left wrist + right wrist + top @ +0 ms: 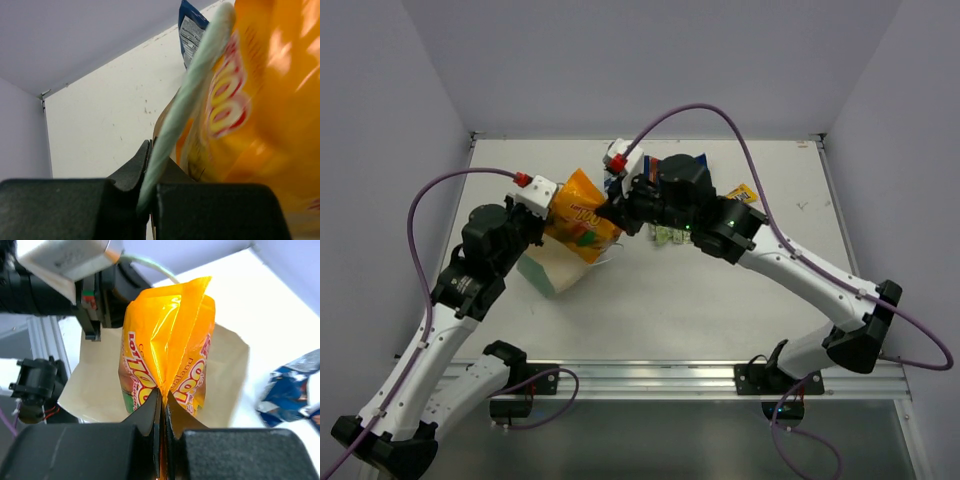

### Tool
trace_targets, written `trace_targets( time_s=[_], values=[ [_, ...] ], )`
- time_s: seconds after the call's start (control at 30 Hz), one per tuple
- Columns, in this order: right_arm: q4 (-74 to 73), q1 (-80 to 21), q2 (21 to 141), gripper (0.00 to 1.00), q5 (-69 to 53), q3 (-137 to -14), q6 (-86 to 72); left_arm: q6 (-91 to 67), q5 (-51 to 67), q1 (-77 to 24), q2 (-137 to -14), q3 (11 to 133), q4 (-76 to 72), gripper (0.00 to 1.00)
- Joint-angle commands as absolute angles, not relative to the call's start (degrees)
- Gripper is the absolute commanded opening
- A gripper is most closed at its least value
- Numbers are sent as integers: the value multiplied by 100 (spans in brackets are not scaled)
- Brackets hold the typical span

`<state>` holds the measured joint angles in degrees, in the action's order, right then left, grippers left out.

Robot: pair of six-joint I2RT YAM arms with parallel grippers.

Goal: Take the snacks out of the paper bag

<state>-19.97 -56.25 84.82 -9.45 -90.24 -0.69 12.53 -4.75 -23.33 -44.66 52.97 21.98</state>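
The robot's left gripper holds the bag's rim, so its right gripper should keep moving the orange pouch until the pouch hangs over open space past the yellow candy pack.
The mint-green paper bag lies tilted left of the table's middle. My left gripper is shut on its rim, and the left wrist view shows the green twisted handle lying across that gripper. An orange pouch is held just outside the bag's mouth. My right gripper is shut on the pouch's top seam, which the right wrist view shows between its fingers, with the orange pouch in front of the bag's cream inside.
Other snacks lie behind the right arm: a dark blue chip bag, pale green sachets and a yellow candy pack. White walls close the table at the back and sides.
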Motion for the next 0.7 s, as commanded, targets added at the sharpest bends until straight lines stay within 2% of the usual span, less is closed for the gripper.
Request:
trace_targets(
  time_s=[0.0,0.13,0.37,0.5,0.67],
  values=[
    [-1494,-5153,7797,0,-755,-9492,-17,1204,-729,-2338,-4438,5335,2074,0],
    [-1337,-4782,7515,0,-1265,-9475,-500,1143,-633,-2338,-4526,5317,2057,0],
    [-1292,-4106,7234,0,7,-9405,-720,1116,-703,-2338,-4535,5309,2048,0],
    [-1388,-2747,7146,0,693,-8983,-1089,1038,-765,-2338,-4570,5309,2092,0],
    [-1512,-1540,7434,0,1168,-8413,-1415,958,-765,-2329,-4623,5326,2100,0]
  ],
)
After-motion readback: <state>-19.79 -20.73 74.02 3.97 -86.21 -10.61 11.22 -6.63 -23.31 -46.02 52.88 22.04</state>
